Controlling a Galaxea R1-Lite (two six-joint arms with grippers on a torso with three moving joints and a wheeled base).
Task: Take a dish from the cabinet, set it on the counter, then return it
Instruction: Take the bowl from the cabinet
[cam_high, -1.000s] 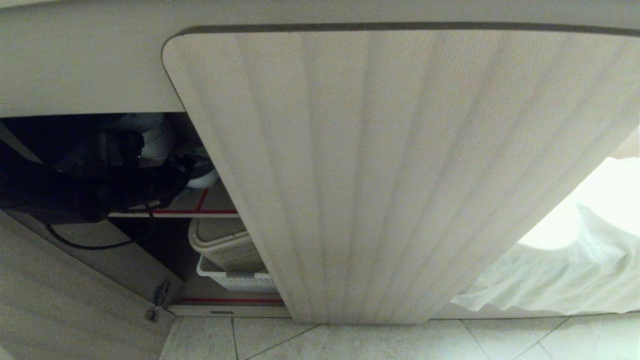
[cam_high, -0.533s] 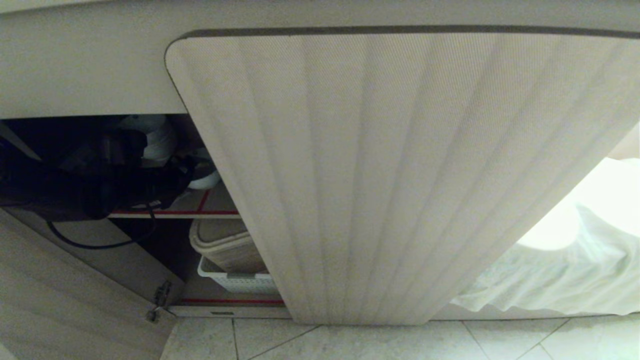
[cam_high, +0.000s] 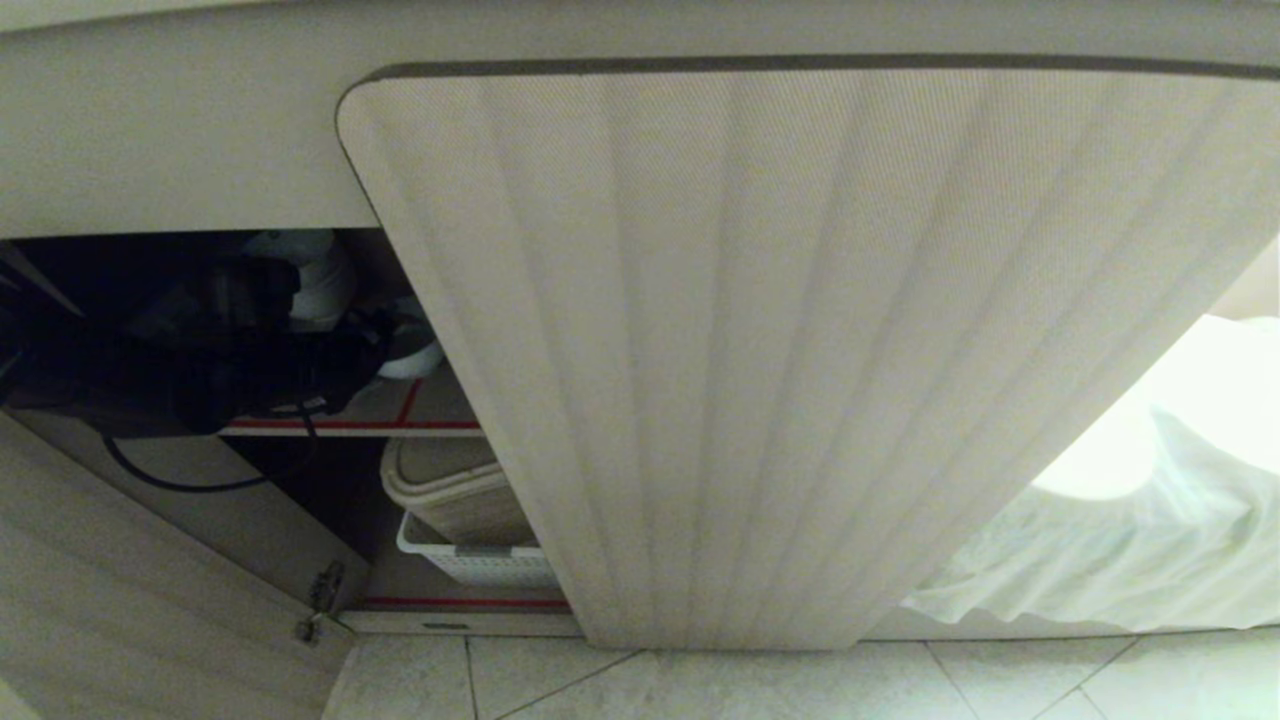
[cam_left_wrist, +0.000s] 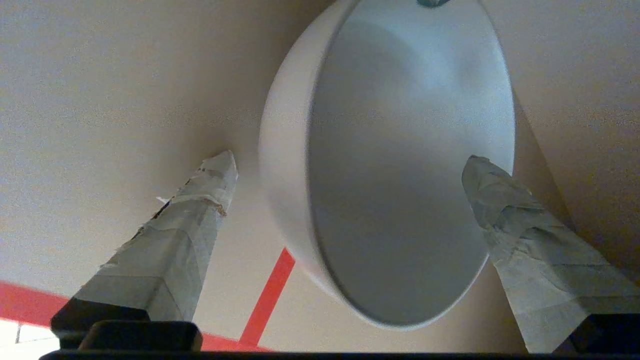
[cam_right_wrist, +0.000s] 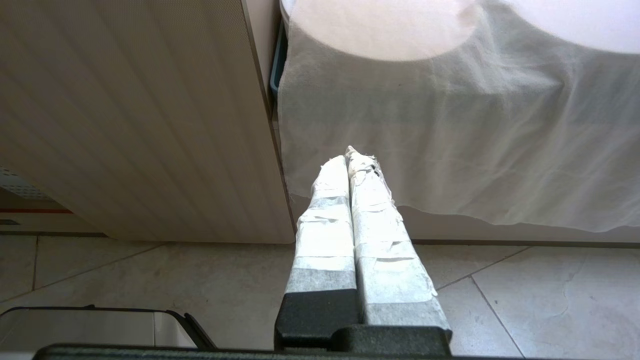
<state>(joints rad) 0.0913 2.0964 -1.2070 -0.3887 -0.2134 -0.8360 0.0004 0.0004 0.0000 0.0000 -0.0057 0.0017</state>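
My gripper will bring the dish alone off the shelf when I lift it, because the dish's outer side (cam_left_wrist: 285, 150) is smooth below the dish's rim.
The dish (cam_left_wrist: 400, 165), a plain white bowl, sits on the cabinet's upper shelf (cam_left_wrist: 125, 100), which is edged in red tape. My left gripper (cam_left_wrist: 350, 167) is open around it. One taped finger (cam_left_wrist: 200, 210) stands clear of the bowl's outer wall, the other (cam_left_wrist: 505, 210) lies over its rim. In the head view my dark left arm (cam_high: 250, 375) reaches into the cabinet (cam_high: 800, 350), and the dish (cam_high: 412, 355) shows just beyond it. My right gripper (cam_right_wrist: 350, 155) is shut and empty, parked low over the floor. The counter's top is out of view.
A large ribbed door (cam_high: 750, 300) is shut across the middle, and another door (cam_high: 130, 600) swings out at the left. White pots (cam_high: 315, 275) stand behind the arm. A beige bin (cam_high: 450, 490) and a white basket (cam_high: 470, 560) fill the lower shelf. A white cloth (cam_high: 1130, 540) hangs at the right.
My left arm has pushed slightly deeper into the upper shelf. The whole head view has drifted a little; the dish has stayed put.
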